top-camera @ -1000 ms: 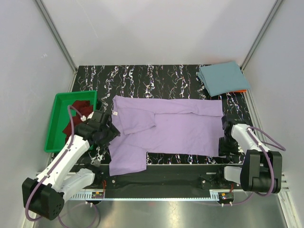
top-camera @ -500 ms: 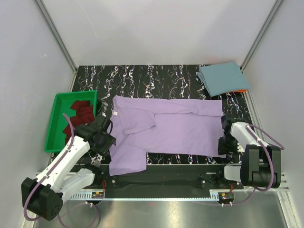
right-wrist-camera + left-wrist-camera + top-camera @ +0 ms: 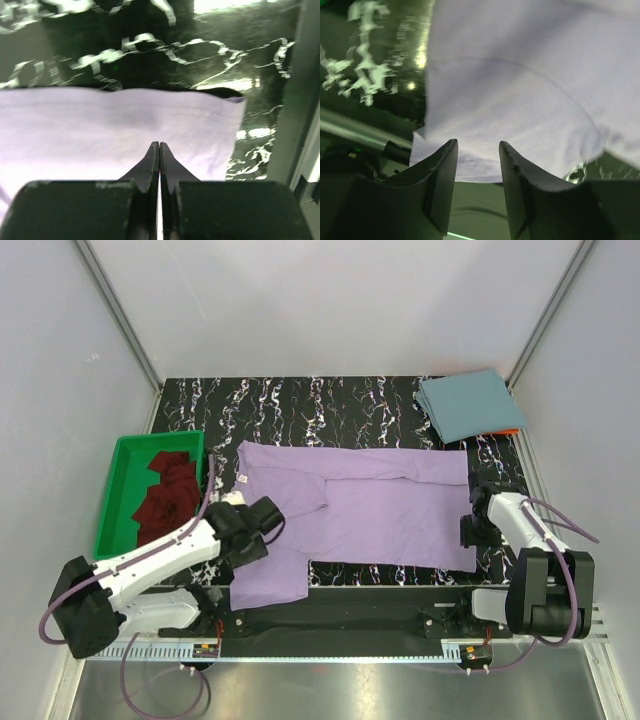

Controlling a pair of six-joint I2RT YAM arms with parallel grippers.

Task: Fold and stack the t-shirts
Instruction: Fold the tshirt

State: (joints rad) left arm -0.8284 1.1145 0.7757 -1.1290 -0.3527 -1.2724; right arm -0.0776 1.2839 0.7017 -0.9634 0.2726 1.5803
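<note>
Next, I take the hem's far corner (image 3: 455, 467) with my right gripper and pull the t-shirt outward first, as the lavender t-shirt's near sleeve (image 3: 268, 586) hangs over the front edge.
The lavender t-shirt (image 3: 370, 510) lies spread flat across the black marbled table (image 3: 300, 405), its near-left sleeve hanging over the front edge. My left gripper (image 3: 268, 525) hovers over that sleeve. In the left wrist view it (image 3: 477, 145) is open with nothing between the fingers, lavender cloth (image 3: 520, 90) just past the tips. My right gripper (image 3: 470, 532) sits at the shirt's right hem. Its tips (image 3: 160, 143) are shut just above the lavender cloth (image 3: 100, 120), holding none of it. The teal-blue t-shirt (image 3: 468, 405) lies folded at the back right. The maroon t-shirt (image 3: 165, 502) is crumpled in the tray.
A green plastic tray (image 3: 112, 500) stands at the table's left edge. Something orange (image 3: 512, 430) peeks out from under the teal shirt. Grey walls with metal rails close in the left, right and back sides.
My left arm swung right from beside the tray onto the shirt's near-left sleeve, and its jaws narrowed. My right gripper closed at the right hem.
</note>
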